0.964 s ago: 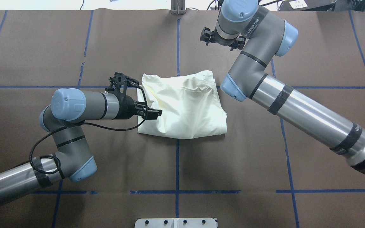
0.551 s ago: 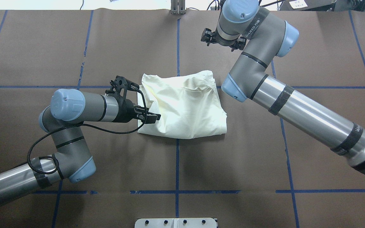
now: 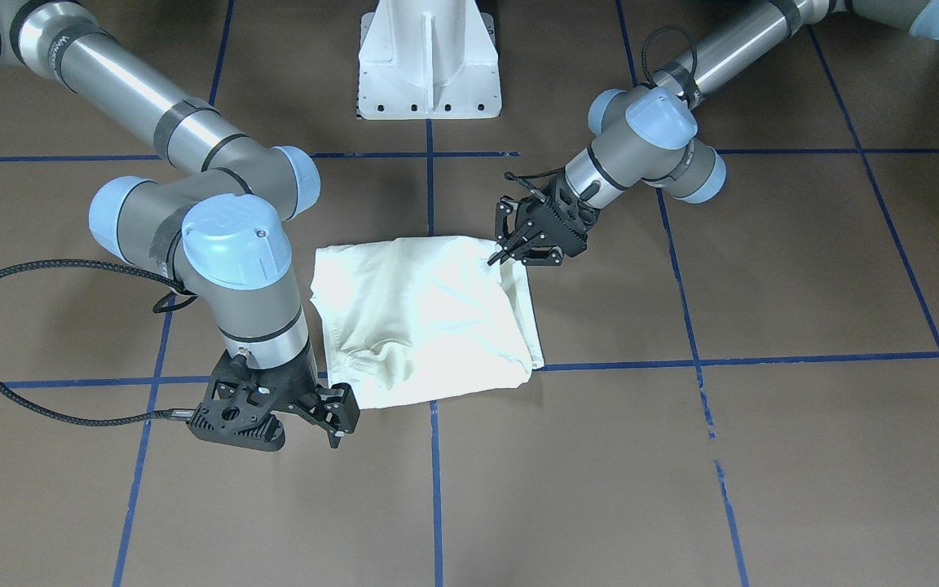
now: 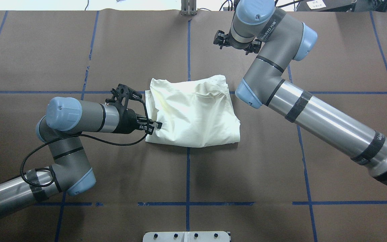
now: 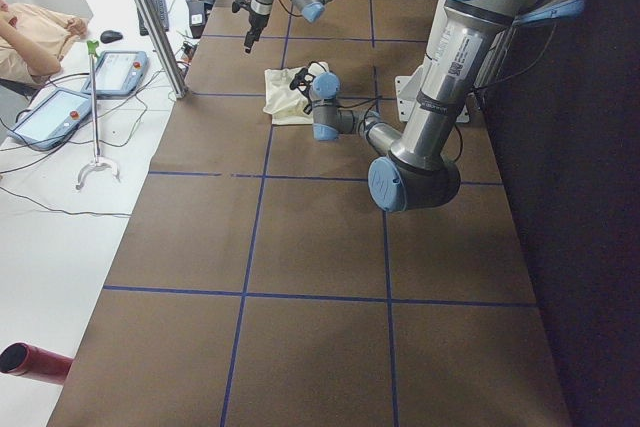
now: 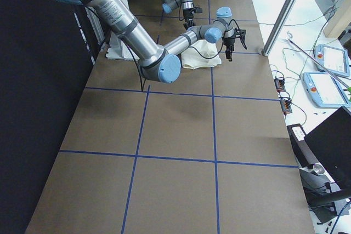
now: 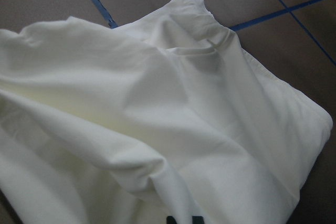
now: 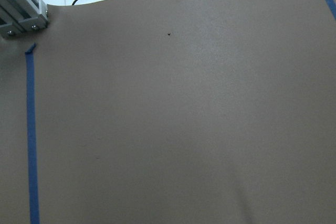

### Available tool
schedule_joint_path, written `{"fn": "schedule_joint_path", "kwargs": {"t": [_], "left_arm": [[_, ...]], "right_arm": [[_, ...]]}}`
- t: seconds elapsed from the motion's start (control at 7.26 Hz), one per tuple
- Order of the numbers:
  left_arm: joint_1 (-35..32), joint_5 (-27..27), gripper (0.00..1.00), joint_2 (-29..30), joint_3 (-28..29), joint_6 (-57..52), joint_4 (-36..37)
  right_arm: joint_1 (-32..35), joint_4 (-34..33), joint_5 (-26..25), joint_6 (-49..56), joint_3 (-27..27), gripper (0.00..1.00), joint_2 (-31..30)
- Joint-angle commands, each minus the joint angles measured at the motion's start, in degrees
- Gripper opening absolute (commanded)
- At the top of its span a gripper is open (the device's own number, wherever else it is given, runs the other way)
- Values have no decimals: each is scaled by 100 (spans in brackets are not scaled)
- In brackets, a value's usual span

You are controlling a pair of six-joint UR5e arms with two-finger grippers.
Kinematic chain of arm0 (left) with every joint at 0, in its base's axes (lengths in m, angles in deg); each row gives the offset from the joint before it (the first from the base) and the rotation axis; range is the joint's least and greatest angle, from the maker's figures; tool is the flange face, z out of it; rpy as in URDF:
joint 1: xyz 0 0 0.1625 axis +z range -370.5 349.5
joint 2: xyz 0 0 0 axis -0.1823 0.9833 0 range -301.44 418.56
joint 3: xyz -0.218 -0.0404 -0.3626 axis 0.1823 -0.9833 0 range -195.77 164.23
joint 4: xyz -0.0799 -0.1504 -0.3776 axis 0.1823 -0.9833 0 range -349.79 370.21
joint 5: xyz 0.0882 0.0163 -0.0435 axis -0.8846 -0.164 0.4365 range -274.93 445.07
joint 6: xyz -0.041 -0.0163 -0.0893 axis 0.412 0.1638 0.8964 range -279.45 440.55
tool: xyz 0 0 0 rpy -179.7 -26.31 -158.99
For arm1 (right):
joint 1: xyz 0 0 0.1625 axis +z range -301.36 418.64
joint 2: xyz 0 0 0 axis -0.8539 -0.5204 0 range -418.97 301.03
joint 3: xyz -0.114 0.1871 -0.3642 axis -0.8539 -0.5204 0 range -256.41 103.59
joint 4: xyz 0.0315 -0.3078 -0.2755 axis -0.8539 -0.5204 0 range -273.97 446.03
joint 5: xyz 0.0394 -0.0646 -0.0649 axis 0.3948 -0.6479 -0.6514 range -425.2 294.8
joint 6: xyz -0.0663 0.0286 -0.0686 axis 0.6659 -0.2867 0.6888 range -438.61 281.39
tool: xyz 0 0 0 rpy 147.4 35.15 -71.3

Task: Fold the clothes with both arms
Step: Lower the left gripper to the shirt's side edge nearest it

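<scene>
My left gripper pinches a fold of the bundle's upper layer (image 7: 161, 172); next I straighten the slanted bundle, then open and regrip its corner.
The clothes (image 4: 197, 111) lie as one folded cream bundle at the table's middle, plain pale side up with no print showing, also seen as clothes (image 3: 421, 314). My left gripper (image 4: 155, 125) lies low at the bundle's left edge, tips just over the near-left corner. The left wrist view shows its two fingertips (image 7: 171, 219) close together above the fabric, most likely pinching its edge. In the front-facing view the left gripper (image 3: 495, 258) touches the cloth's corner. My right gripper (image 3: 339, 420) hangs open past the bundle's far right corner, apart from it. The right wrist view shows only bare table.
Brown table cover with blue tape lines (image 4: 188, 174). The white pedestal (image 3: 429, 73) stands at the robot's side. A metal bracket (image 4: 188, 8) sits at the far edge. A person (image 5: 35, 32) and tablets (image 5: 60, 117) are beyond the table's far edge.
My left gripper has drawn back leftward, from over the shirt to its left edge, and its elbow swung left too. The shirt has not shifted. The right arm barely moved.
</scene>
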Motion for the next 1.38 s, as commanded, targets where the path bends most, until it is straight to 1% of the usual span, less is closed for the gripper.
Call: {"fn": "schedule_joint_path", "kwargs": {"t": [0.0,0.28,0.55,0.69,0.83,0.96,1.1,1.24], "left_arm": [[-1,82,0,-241,7,41,-472],[-1,82,0,-399,33,77,-754],[25,82,0,-609,42,86,-878],[26,169,26,-672,16,94,-922],[8,535,73,-672,7,68,-897],[-70,817,86,-672,16,42,-896],[-71,811,96,-690,33,59,-905],[-54,794,89,-803,42,68,-940]], "right_arm": [[0,3,0,0,0,100,-25],[0,3,-9,9,-8,100,-34],[0,21,-9,9,-8,100,-34],[0,21,-9,9,0,100,-34],[0,21,-9,9,-8,100,-42],[0,21,-9,9,0,100,-51],[0,30,-9,9,0,100,-60],[0,30,-9,9,0,100,-60]]}}
